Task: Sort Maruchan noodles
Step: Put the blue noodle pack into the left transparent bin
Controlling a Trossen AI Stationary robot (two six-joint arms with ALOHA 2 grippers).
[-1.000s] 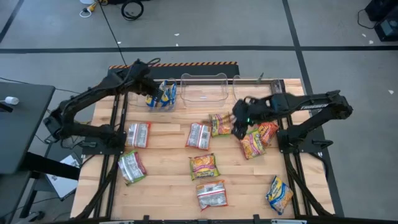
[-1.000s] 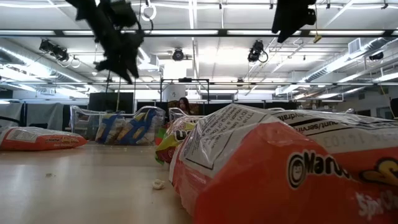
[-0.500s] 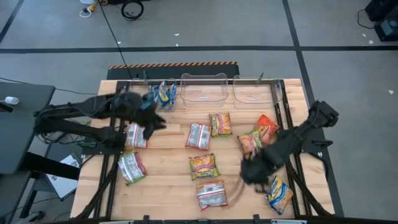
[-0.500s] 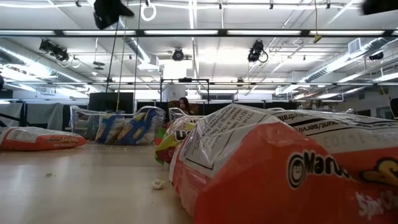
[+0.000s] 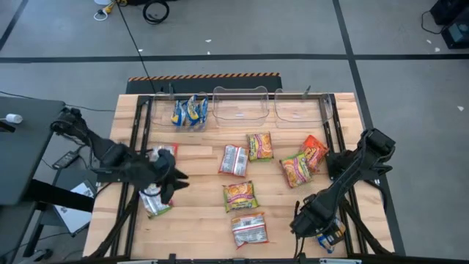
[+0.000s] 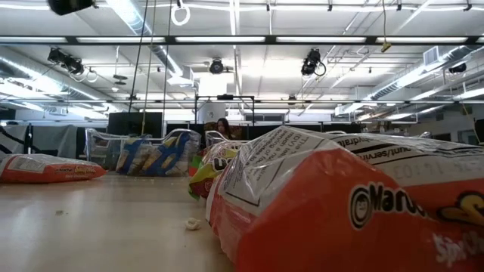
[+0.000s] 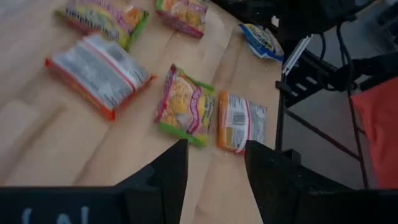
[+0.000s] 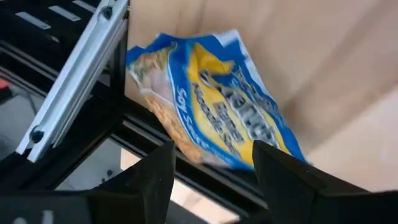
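Observation:
The blue-yellow packet (image 5: 333,235) is by the frame rail, too far for the left gripper to reach, so the robot's right gripper should pick up the packet and meet the left gripper in the middle of the table (image 5: 209,150).
Several Maruchan noodle packets lie flat on the wooden table (image 5: 198,220). Three blue-yellow ones (image 5: 189,111) stand in the far left clear bin. My left gripper (image 5: 173,183) hangs open above the table's left side, over a green-white packet (image 5: 152,199); its wrist view looks past the open fingers (image 7: 214,177) at a yellow-green packet (image 7: 185,107). My right gripper (image 5: 309,223) is open at the near right corner, just above a blue-yellow packet (image 5: 331,232), which fills its wrist view (image 8: 211,118) beyond the fingers (image 8: 214,171).
Three clear bins line the far edge; the middle one (image 5: 239,106) and the right one (image 5: 300,106) hold nothing. Loose packets lie mid-table (image 5: 239,196), (image 5: 249,229), (image 5: 234,160), (image 5: 297,169). Black frame rails (image 5: 344,213) run along both sides. An orange packet (image 6: 340,204) fills the low view.
My left gripper has swung from the far left bin toward the table's near left, turning as it went. My right gripper has swept from the packets at the centre right down toward the near right corner, rolling, and now hangs over the blue-yellow packet. No packet has moved.

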